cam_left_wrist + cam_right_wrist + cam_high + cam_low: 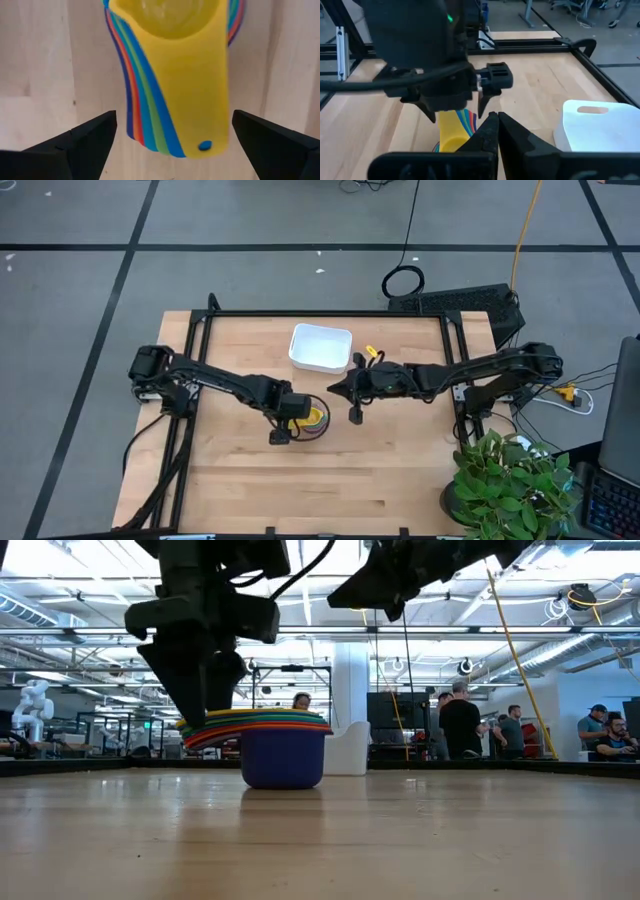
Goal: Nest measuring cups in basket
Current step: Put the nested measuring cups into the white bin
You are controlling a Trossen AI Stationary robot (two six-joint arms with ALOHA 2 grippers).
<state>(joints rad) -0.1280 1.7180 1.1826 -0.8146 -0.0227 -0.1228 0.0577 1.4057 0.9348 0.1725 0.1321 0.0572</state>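
The path from the nested cups to the white basket is crowded by my right gripper, so my right gripper should pull back while my left gripper carries the cups by their handles (pixel 175 105).
The measuring cups (pixel 316 421) stand nested in one stack on the table, a dark blue cup (pixel 283 757) at the bottom and a yellow one (pixel 172 20) on top. Their flat handles (pixel 165 100) fan out to one side. My left gripper (pixel 175 145) hangs open over those handles, pointing down, one finger on each side with a gap to both (pixel 282 435). My right gripper (pixel 495 131) is shut and holds nothing, raised above the table between the stack and the basket (pixel 335 388). The white basket (pixel 321 348) rests on its base near the table's far edge.
A small yellow tag is attached to my right arm, to the right of the basket. A potted plant (pixel 510 480) stands at the table's near right corner. A black frame (pixel 330 313) runs along the far edge. People (pixel 460 725) stand in the room behind.
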